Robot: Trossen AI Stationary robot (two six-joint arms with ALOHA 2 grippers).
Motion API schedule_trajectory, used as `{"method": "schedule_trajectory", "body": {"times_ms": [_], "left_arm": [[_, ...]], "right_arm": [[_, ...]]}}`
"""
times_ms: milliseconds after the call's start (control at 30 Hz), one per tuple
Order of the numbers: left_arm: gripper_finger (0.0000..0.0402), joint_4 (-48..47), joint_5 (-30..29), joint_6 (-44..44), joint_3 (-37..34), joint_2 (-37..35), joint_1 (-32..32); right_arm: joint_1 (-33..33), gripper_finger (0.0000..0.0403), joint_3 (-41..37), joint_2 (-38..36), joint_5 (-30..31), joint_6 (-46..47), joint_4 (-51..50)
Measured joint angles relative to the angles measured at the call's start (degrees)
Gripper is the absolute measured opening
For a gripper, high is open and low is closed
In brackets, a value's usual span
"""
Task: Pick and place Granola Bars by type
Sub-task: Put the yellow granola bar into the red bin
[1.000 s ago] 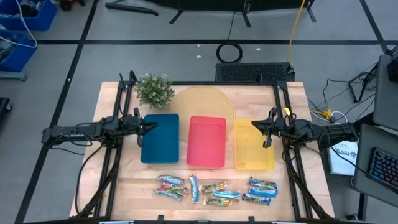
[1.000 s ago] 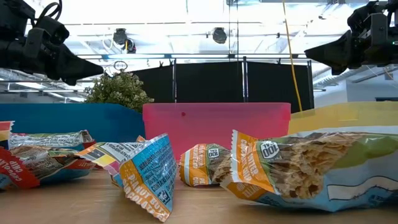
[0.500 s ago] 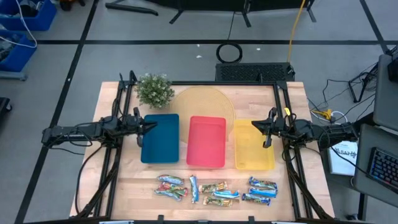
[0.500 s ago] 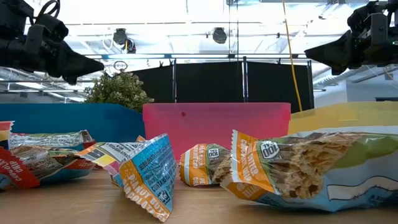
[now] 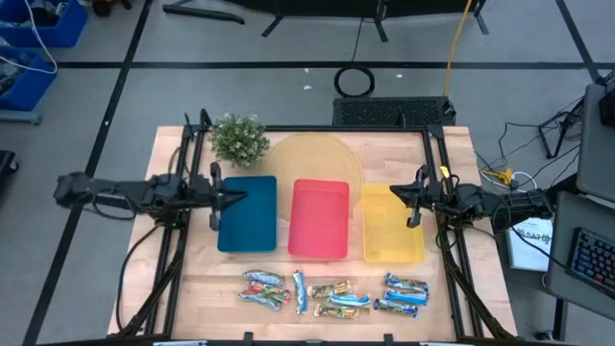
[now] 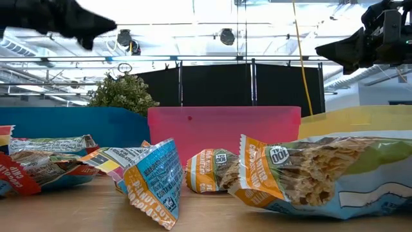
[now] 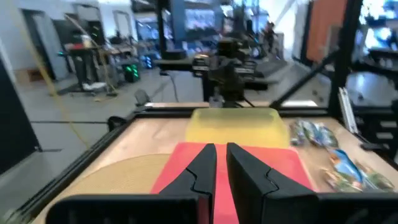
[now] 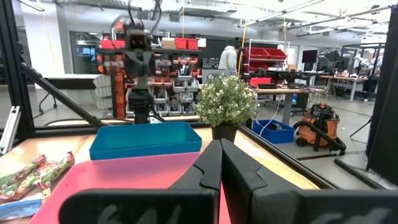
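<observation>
The blue granola bar (image 5: 301, 292) pointing at the pink tray lies clear of its neighbours. My left gripper keeps moving toward its tray-side end (image 5: 298, 277) and closes there.
Several granola bars lie flat in a row along the table's near edge: red-green ones (image 5: 264, 286), silvery-white ones with blue (image 5: 329, 296), and blue ones (image 5: 404, 293). In the low view they fill the foreground (image 6: 151, 180). My left gripper (image 5: 231, 195) hovers over the blue tray's left edge, high in the low view (image 6: 103, 27), with a narrow gap between its fingers (image 7: 221, 165). My right gripper (image 5: 396, 195) hovers shut over the yellow tray's far right part (image 6: 322, 50) (image 8: 221, 162). Both are far from the bars.
Three trays sit side by side mid-table: blue (image 5: 247, 231), pink (image 5: 319, 235) and yellow (image 5: 392, 240). A small potted plant (image 5: 238, 139) and a round yellow mat (image 5: 312, 159) lie behind them. Bare wood lies between the trays and the bars.
My left gripper has risen, moving up toward the top of the low view, and has stayed over the blue tray's left edge. The right arm and the bars have kept still.
</observation>
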Motion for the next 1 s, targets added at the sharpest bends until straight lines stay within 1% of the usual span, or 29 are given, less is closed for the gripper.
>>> {"method": "schedule_trajectory", "body": {"times_ms": [100, 167, 233, 300, 433, 533, 633, 800, 867, 900, 933, 1000], "left_arm": [[0.0047, -4.47, -3.94, 0.14, 9.03, 11.41, -3.38], [0.0047, -10.0, -7.56, 0.23, 15.22, 19.56, -5.38], [0.0047, -16.43, -8.91, 1.62, 21.38, 28.07, -7.14], [0.0047, -22.23, -8.65, 5.2, 26.67, 35.92, -9.03], [0.0047, -28.73, -8.85, 16.63, 35.73, 49.12, -13.08], [0.0047, -30.38, -9.44, 19.99, 41.11, 57.06, -16.33], [0.0047, -31.5, -8.38, 22.11, 47.22, 63.31, -18.5], [0.0047, -38.51, -9.72, 23.67, 58.02, 72.19, -19.18], [0.0048, -43.54, -8.41, 24.32, 62.13, 75.39, -19.15], [0.0052, -45.18, -6.27, 25.11, 64.01, 76.92, -19.05], [0.0058, -46.84, -3.63, 26.09, 65.62, 78.25, -18.98], [0.008, -51.5, 3.56, 29.68, 68.78, 80.3, -18.87]], "right_arm": [[0.0, 0.0, -0.02, 0.0, 0.0, -0.02, 0.0], [0.0, 0.0, -0.02, 0.0, 0.0, -0.02, 0.0], [0.0, 0.0, 0.0, 0.0, 0.0, -0.03, 0.0], [0.0, 0.0, -0.02, 0.0, 0.0, -0.34, 0.02], [0.0, 0.0, -0.01, 0.0, 0.02, -0.48, 0.02], [0.0, 0.0, 0.0, 0.0, 0.02, -0.48, 0.22], [0.0, 0.0, -0.02, 0.0, 0.02, -0.48, 0.28], [0.0, 0.0, 0.0, -0.02, 0.02, -0.48, 0.46], [0.0, 0.0, -0.02, 0.0, 0.02, -0.48, 0.42], [0.0, 0.0, -0.02, 0.0, 0.02, -0.5, 0.44], [0.0, 0.0, 0.0, -0.02, 0.02, -0.97, 0.45], [0.0, 0.0, -0.02, -0.01, 0.02, -1.65, 0.42]]}}
